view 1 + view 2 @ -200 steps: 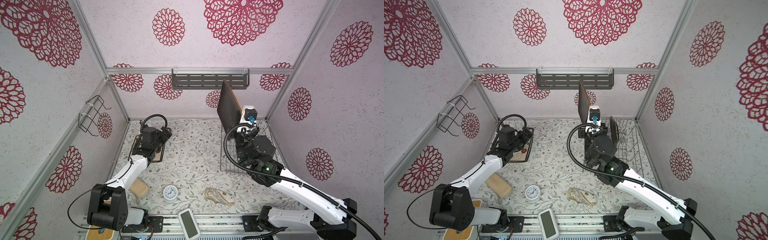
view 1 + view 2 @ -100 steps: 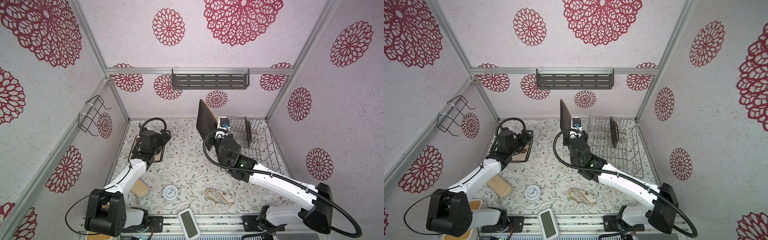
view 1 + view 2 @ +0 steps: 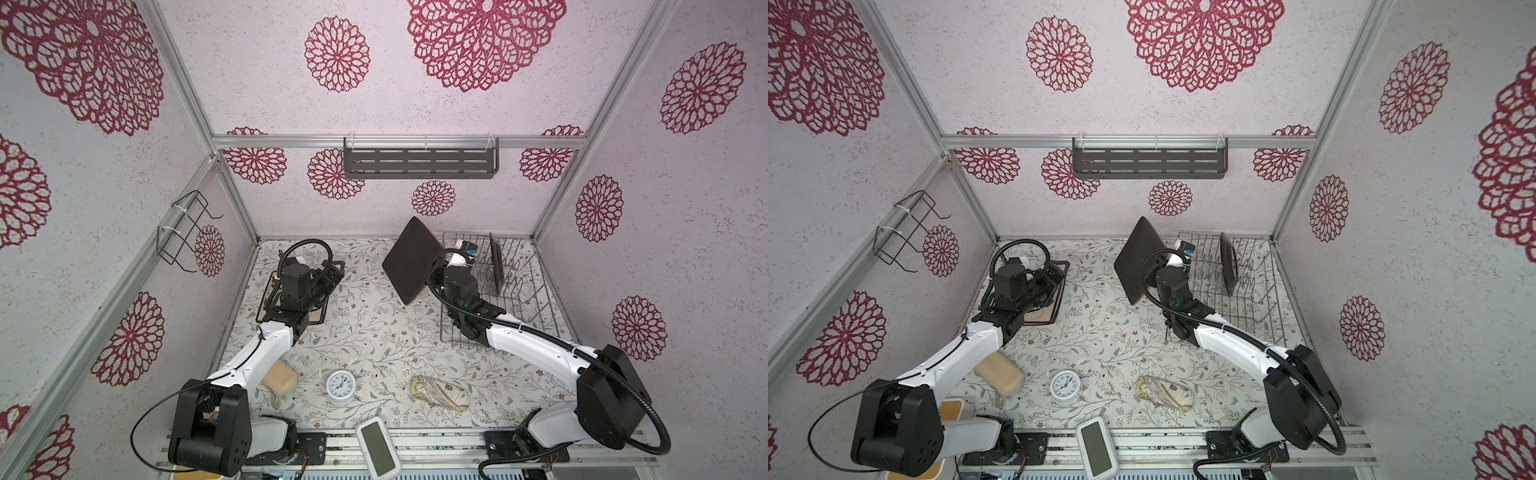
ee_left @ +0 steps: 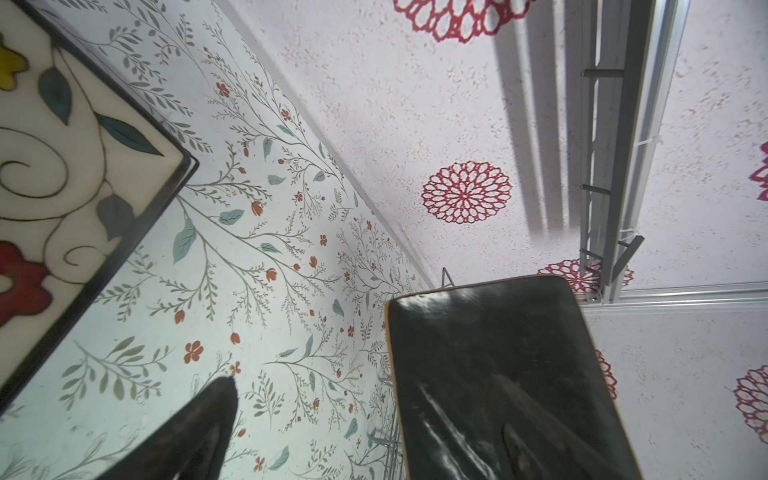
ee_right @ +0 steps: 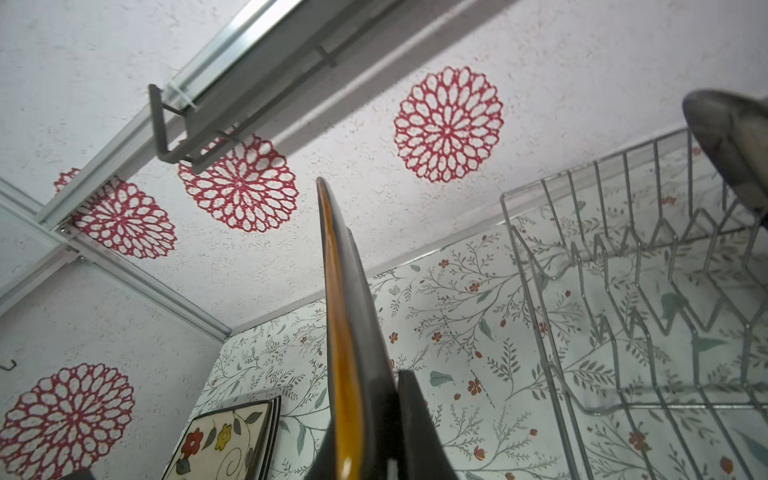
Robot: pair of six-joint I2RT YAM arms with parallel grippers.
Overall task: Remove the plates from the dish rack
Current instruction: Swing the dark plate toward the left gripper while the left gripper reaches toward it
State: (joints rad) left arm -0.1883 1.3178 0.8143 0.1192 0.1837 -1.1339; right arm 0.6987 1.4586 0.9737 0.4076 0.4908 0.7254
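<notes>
My right gripper is holding the square plate (image 3: 410, 260) so that it hangs steeply, far from the stack. I should tilt the plate flatter and hold its free corner (image 3: 385, 263) out to my left gripper.
My right gripper (image 5: 368, 415) is shut on the edge of a dark brown square plate (image 3: 409, 259), which hangs tilted in the air just left of the dish rack (image 3: 519, 291); in the right wrist view the plate (image 5: 340, 299) shows edge-on. One dark plate (image 3: 496, 259) stands upright in the rack near the back. At the left, my left gripper (image 3: 332, 274) is open and empty above a flat stack topped by the flower-painted plate (image 4: 62, 166). In the left wrist view the held plate (image 4: 498, 374) faces me.
Along the front of the floral table lie a tan block (image 3: 280, 376), a small white clock (image 3: 340, 384), a clear bag (image 3: 438, 392) and a white device (image 3: 376, 446). A grey slotted shelf (image 3: 419, 162) hangs on the back wall, a black wire holder (image 3: 183, 232) on the left wall.
My right arm has carried the dark square plate from high above the rack down and to the left, clear of the rack. The left arm has barely moved.
</notes>
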